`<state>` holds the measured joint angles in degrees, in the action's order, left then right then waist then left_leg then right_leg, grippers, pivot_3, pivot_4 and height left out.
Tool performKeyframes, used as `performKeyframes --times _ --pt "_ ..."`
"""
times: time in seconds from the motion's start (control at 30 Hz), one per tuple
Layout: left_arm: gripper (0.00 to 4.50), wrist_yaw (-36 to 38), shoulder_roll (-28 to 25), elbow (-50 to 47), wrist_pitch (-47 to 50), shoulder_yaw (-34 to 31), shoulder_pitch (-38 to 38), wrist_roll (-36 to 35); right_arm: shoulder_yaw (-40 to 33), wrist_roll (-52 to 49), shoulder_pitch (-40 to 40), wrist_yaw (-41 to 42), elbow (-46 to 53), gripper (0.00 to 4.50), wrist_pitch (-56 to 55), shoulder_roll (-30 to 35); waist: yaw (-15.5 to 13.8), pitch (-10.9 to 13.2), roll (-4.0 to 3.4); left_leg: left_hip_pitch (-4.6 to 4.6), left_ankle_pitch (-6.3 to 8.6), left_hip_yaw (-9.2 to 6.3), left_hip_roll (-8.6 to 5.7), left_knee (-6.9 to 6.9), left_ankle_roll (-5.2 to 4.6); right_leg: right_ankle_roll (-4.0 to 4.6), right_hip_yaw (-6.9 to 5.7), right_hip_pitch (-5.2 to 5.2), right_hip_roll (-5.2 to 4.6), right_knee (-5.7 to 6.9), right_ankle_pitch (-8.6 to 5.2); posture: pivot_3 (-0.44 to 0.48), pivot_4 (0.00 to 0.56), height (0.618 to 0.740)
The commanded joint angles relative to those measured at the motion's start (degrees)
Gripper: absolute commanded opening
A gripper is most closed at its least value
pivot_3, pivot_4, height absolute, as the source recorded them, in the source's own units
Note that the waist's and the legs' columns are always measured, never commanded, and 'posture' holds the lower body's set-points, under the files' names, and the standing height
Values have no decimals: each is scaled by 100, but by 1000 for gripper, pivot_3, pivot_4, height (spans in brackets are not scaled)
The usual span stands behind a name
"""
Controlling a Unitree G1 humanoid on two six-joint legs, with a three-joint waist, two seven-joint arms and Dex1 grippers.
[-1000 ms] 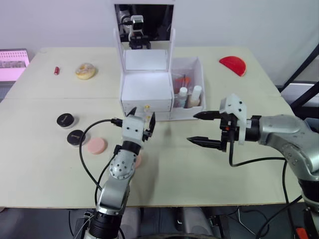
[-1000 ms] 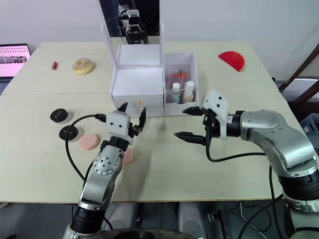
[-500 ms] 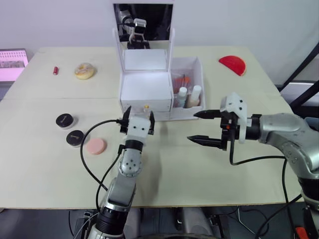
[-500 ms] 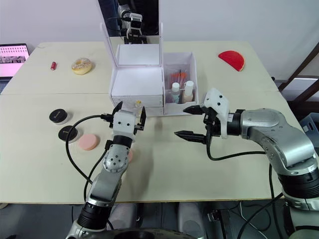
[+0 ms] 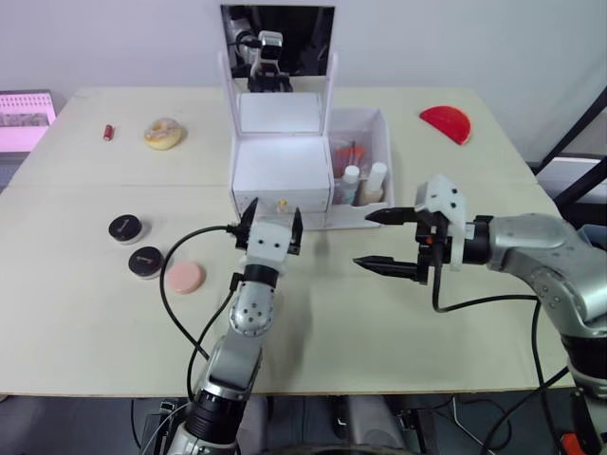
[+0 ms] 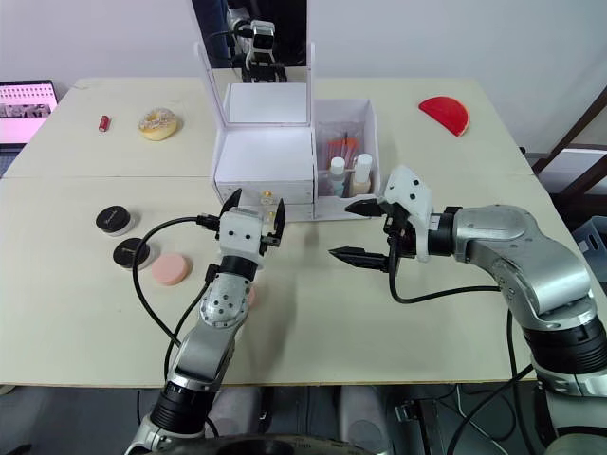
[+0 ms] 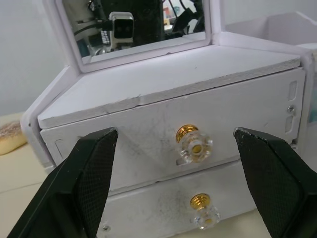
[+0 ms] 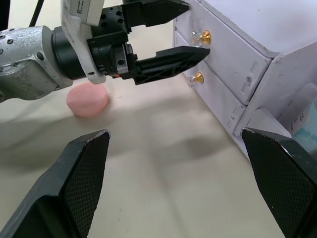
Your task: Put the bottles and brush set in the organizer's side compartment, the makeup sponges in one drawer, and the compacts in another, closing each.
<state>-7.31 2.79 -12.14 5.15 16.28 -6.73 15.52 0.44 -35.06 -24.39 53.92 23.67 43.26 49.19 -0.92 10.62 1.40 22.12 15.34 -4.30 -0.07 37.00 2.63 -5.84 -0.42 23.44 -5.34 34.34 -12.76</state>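
Observation:
The upper drawer (image 7: 148, 131) will slide straight out beneath the top board when the robot pulls the drawer's knob, because a thin gap (image 7: 198, 92) shows under that board.
The white organizer (image 5: 282, 172) with its mirror stands mid-table, both drawers shut. Its white side compartment (image 5: 379, 133) holds two bottles (image 5: 350, 184) and the brush set (image 5: 344, 152). My left gripper (image 5: 275, 210) is open just in front of the drawers. In the left wrist view the upper drawer's knob (image 7: 194, 144) sits between its fingers (image 7: 84, 183), with the lower knob (image 7: 204, 213) beneath. My right gripper (image 5: 363, 239) is open and empty, to the right of the drawers. A pink makeup sponge (image 5: 186, 277) and two black compacts (image 5: 125, 227) (image 5: 145, 262) lie to the left. A second sponge (image 6: 248, 297) peeks from under my left arm.
A donut (image 5: 162, 134) and a small red tube (image 5: 108, 133) lie at the back left. A red half-round piece (image 5: 446, 124) is at the back right. A pink screen (image 5: 26, 118) sits off the table's left edge.
My left gripper has moved forward to the drawer fronts and squared up to them. The right gripper has shifted slightly left.

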Motion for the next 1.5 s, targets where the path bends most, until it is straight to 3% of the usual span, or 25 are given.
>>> performKeyframes --times 0.03,0.1,0.2,0.37,0.4,0.87,1.5 --pt "3929 57 168 -50 -130 109 -102 -56 -219 -63 26 -28 208 4500 -49 19 -4 0 0 2 0 -1 -1 2 0 0 0 0 0 0 1 0 150 739" --pt "3929 67 170 -32 -111 94 -106 -67 -225 -61 32 -40 217 4500 -51 17 -6 0 0 3 0 -2 -2 4 0 0 0 -1 0 -2 2 0 150 739" --pt "3146 97 152 -35 -120 99 -100 -68 -240 -70 40 -55 226 4500 -56 8 2 0 0 3 0 -2 -2 5 0 -1 0 -1 0 -2 2 0 150 739" --pt "598 135 138 -58 -169 96 -106 -86 -231 -64 57 -62 219 4500 -78 1 5 0 0 3 0 -2 -2 1 0 0 0 1 0 -2 3 0 150 739" --pt "285 139 133 -60 -169 94 -102 -87 -229 -64 56 -63 218 4500 -79 -2 5 0 0 4 0 -2 -2 1 0 0 0 1 0 -2 4 0 150 739" --pt "283 518 3 -631 -49 287 267 -147 -207 -38 46 -45 212 4500 -98 -10 9 -1 -2 5 0 -2 -2 1 0 -1 0 1 0 -4 5 0 150 739" --pt "283 1448 -1249 -2130 -753 524 2207 -309 -104 276 -471 415 -509 4500 -455 90 8 -4 -13 9 0 0 -2 4 0 1 1 1 -4 -11 3 0 150 739"
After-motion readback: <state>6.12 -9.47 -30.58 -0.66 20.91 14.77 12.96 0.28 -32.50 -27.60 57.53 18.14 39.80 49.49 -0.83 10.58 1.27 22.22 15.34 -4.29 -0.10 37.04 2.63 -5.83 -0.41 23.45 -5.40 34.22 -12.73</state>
